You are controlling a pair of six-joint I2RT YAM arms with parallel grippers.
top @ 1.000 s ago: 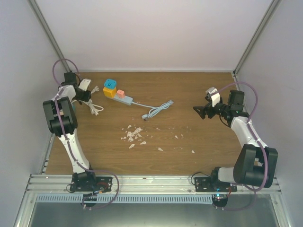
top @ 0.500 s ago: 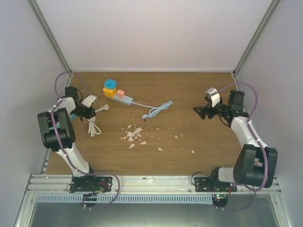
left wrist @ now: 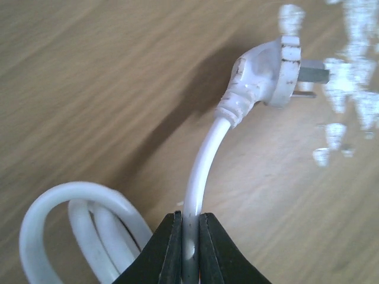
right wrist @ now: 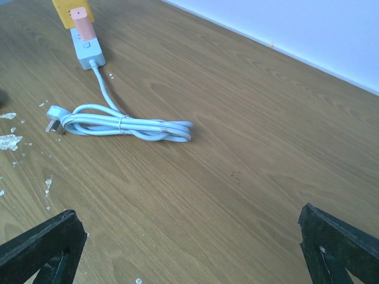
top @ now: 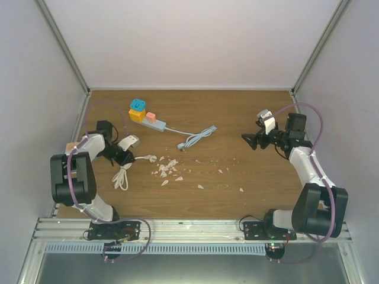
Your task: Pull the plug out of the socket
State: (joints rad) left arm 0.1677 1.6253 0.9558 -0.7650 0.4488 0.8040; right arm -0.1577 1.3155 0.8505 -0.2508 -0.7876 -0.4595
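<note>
I keep pulling with my left gripper, its fingers closed squarely on the white cord (left wrist: 199,174), over to open wood (top: 228,178) beyond the crumbs, and let go there.
The socket is a pale grey-blue power strip (top: 157,125) at the back left, carrying a yellow block (top: 137,115) with a blue top and a pink plug (top: 151,117). It also shows in the right wrist view (right wrist: 87,52). Its pale cable lies bundled (top: 199,137) (right wrist: 127,125). My left gripper (top: 126,155) (left wrist: 189,236) is shut on the cord of a white plug (top: 150,158) (left wrist: 266,74), which is free of the strip with its prongs bare. The cord's coil (top: 121,176) hangs above the table. My right gripper (top: 249,139) (right wrist: 189,236) is open and empty at the right.
White crumbs (top: 169,168) are scattered on the wooden table (top: 237,112) just right of the white plug. White walls and metal posts enclose the table on three sides.
My left gripper has swung from the far left edge toward the near middle, dragging the white plug and its cord along. The right arm has not moved.
</note>
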